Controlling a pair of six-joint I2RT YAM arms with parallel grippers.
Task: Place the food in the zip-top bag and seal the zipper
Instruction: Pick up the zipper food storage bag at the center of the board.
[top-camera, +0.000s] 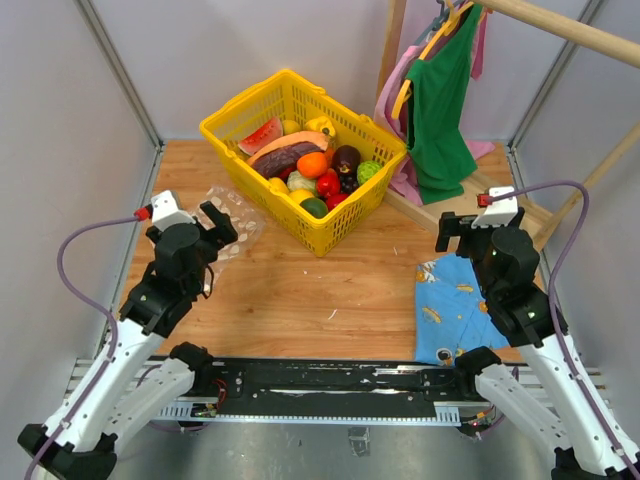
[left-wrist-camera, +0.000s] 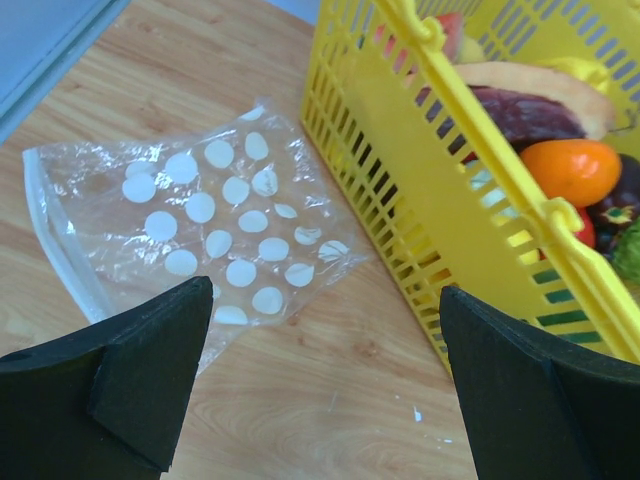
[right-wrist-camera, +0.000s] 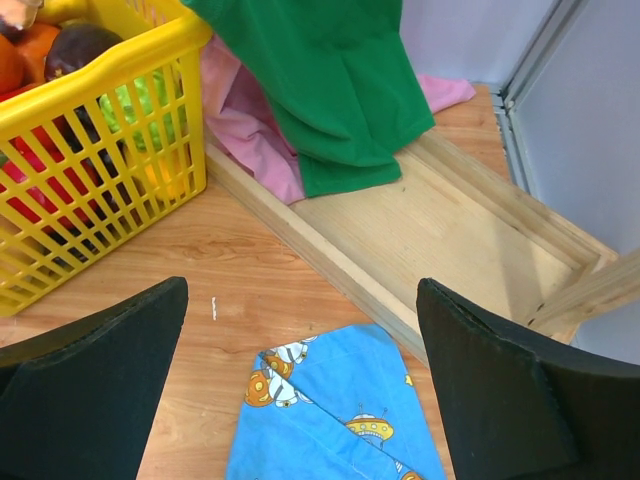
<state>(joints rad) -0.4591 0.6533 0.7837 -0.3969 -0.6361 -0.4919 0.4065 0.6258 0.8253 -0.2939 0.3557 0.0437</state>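
Observation:
My left gripper is moving toward the zipper's near end (left-wrist-camera: 92, 304) and should keep going until it closes there, because the bag's zipper edge (left-wrist-camera: 52, 222) lies free and faces away from the yellow basket.
The food (top-camera: 312, 163) lies heaped in a yellow basket; an orange piece (left-wrist-camera: 575, 170) and a purple one (right-wrist-camera: 80, 45) show over its rim. The zip-top bag (top-camera: 232, 215) lies flat and empty on the wooden table left of the basket, clear with white dots (left-wrist-camera: 215, 215). Its zipper (left-wrist-camera: 55, 235) runs along the bag's left edge. My left gripper (top-camera: 216, 228) hovers just near of the bag, open with nothing between its fingers (left-wrist-camera: 325, 300). My right gripper (top-camera: 468, 232) hangs open over the table right of the basket (right-wrist-camera: 302, 290), also empty.
The yellow mesh basket (top-camera: 225, 125) stands at the back centre. A blue patterned cloth (top-camera: 455, 310) lies at the right front. Behind it a wooden rack base (right-wrist-camera: 430, 240) carries a green garment (top-camera: 440, 110) and pink ones. Grey walls close both sides.

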